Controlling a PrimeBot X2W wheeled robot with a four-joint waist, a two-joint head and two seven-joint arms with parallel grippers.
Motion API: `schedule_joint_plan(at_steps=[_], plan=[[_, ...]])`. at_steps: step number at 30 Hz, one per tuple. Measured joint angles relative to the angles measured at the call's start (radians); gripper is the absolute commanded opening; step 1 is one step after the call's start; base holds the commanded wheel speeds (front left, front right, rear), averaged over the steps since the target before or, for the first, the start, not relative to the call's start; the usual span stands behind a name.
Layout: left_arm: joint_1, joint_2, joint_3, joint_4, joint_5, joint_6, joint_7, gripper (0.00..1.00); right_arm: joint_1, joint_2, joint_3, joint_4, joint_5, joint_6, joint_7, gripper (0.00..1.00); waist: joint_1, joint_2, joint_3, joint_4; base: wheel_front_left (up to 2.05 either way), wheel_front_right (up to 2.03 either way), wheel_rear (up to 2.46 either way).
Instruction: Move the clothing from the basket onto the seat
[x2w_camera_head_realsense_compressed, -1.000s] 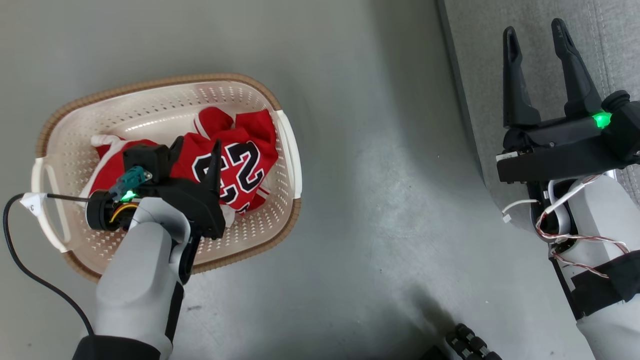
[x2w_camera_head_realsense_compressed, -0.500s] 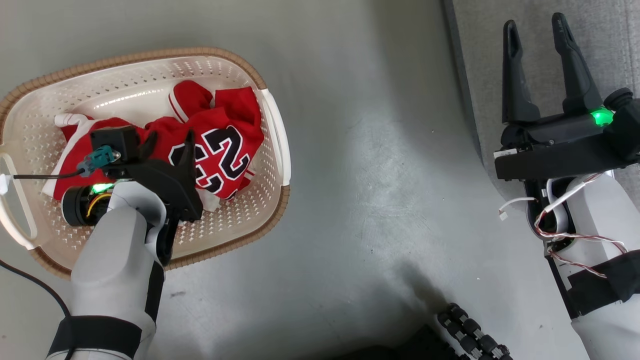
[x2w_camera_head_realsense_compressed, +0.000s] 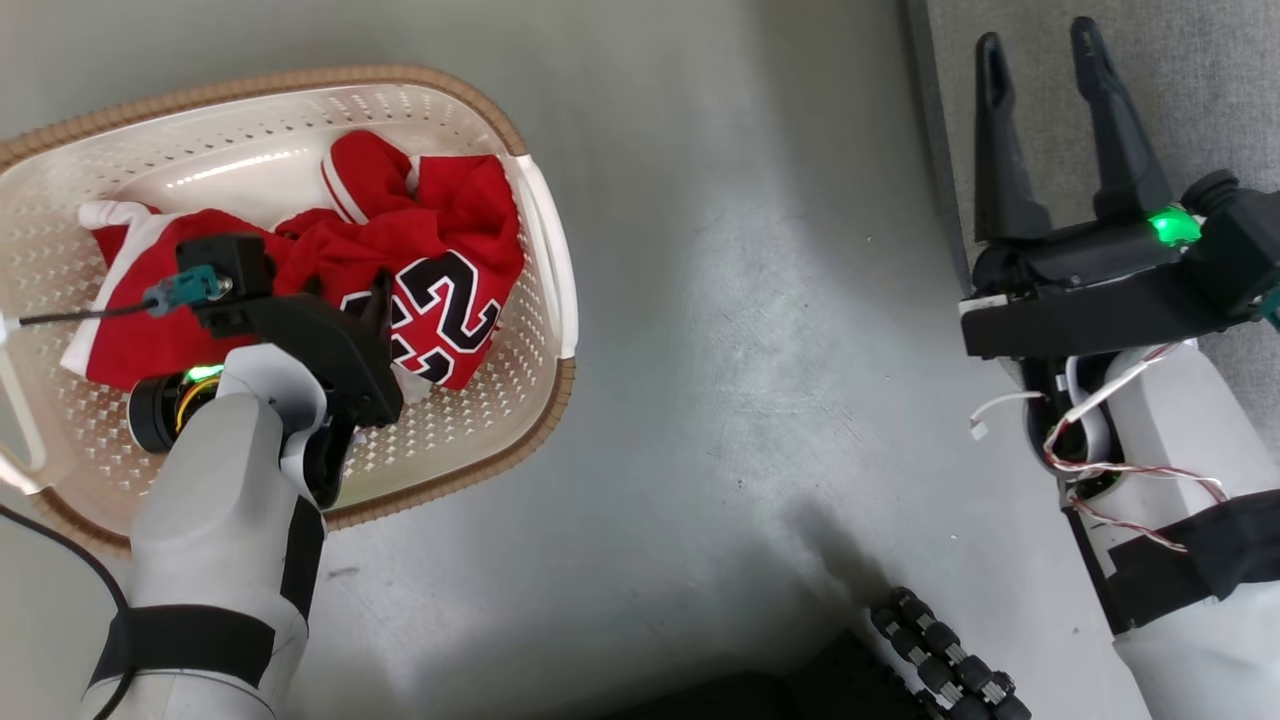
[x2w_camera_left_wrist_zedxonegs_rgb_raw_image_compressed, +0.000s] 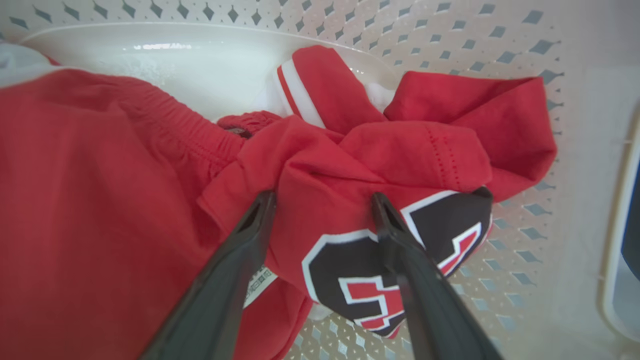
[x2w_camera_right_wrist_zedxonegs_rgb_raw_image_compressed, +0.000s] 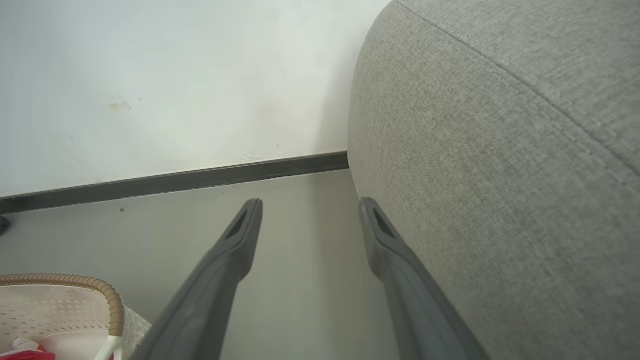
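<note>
The red cloth (x2w_camera_head_realsense_compressed: 132, 346) beside the red jersey has a gathered waistband (x2w_camera_left_wrist_zedxonegs_rgb_raw_image_compressed: 180, 131) along its edge, so I expect that cloth to stay in the basket when I lift the jersey.
The cream basket (x2w_camera_head_realsense_compressed: 300, 85) stands on the floor at the left, and the clothing lies piled inside it. On top is a red jersey (x2w_camera_head_realsense_compressed: 440, 290) with a black "23". A red piece with white stripes (x2w_camera_head_realsense_compressed: 350, 175) lies behind it, and white cloth (x2w_camera_head_realsense_compressed: 100, 215) shows at the pile's left. My left gripper (x2w_camera_head_realsense_compressed: 345, 290) reaches down into the basket. It is open (x2w_camera_left_wrist_zedxonegs_rgb_raw_image_compressed: 322, 197), its fingertips pressed into the jersey (x2w_camera_left_wrist_zedxonegs_rgb_raw_image_compressed: 400, 150) on either side of a fold. My right gripper (x2w_camera_head_realsense_compressed: 1038, 35) hangs open and empty at the edge of the grey seat (x2w_camera_head_realsense_compressed: 1180, 60).
Bare grey floor (x2w_camera_head_realsense_compressed: 760, 300) separates the basket from the seat. The right wrist view has a white wall with a dark baseboard (x2w_camera_right_wrist_zedxonegs_rgb_raw_image_compressed: 175, 182), the seat's rounded corner (x2w_camera_right_wrist_zedxonegs_rgb_raw_image_compressed: 500, 150) and the basket's rim (x2w_camera_right_wrist_zedxonegs_rgb_raw_image_compressed: 112, 300). A black ribbed part (x2w_camera_head_realsense_compressed: 940, 660) sits at the bottom edge.
The head camera has shifted, so the basket now sits further left and higher. My left gripper has sunk lower into the pile, over the jersey. Both grippers stay open.
</note>
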Motion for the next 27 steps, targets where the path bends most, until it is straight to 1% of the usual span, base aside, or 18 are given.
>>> schedule_joint_plan(at_steps=[9,10,11,13,19,27], plan=[[-0.027,0.01,-0.04,0.023,0.001,0.0,0.055,1.0,0.001,0.024,0.002,0.011,-0.007,0.014,0.0,1.0,0.0,-0.0001,0.022,-0.03,0.0,0.0,0.0],[-0.029,0.008,-0.044,0.025,0.002,0.0,0.058,0.74,0.001,0.024,0.0,0.012,-0.007,0.014,0.0,1.0,0.0,-0.0002,0.023,-0.032,0.0,0.0,0.0],[-0.031,0.007,-0.048,0.026,0.004,0.0,0.058,0.0,0.001,0.025,0.001,0.012,-0.007,0.015,0.0,1.0,0.0,-0.0002,0.024,-0.034,0.0,0.0,0.0],[-0.038,0.009,-0.053,0.03,0.004,0.0,0.066,0.0,0.001,0.028,-0.001,0.013,-0.007,0.021,0.0,1.0,0.0,-0.0002,0.025,-0.037,0.0,0.0,0.0],[-0.04,0.006,-0.063,0.035,0.004,0.0,0.064,0.0,0.001,0.036,-0.011,0.021,-0.016,0.023,0.0,1.0,0.0,-0.0002,0.019,-0.04,0.0,0.0,0.0],[-0.031,-0.001,-0.082,0.037,0.003,0.0,0.005,0.0,0.0,0.036,-0.04,0.04,-0.021,0.03,0.0,1.0,0.0,-0.0002,-0.02,-0.028,0.0,0.0,0.0]])
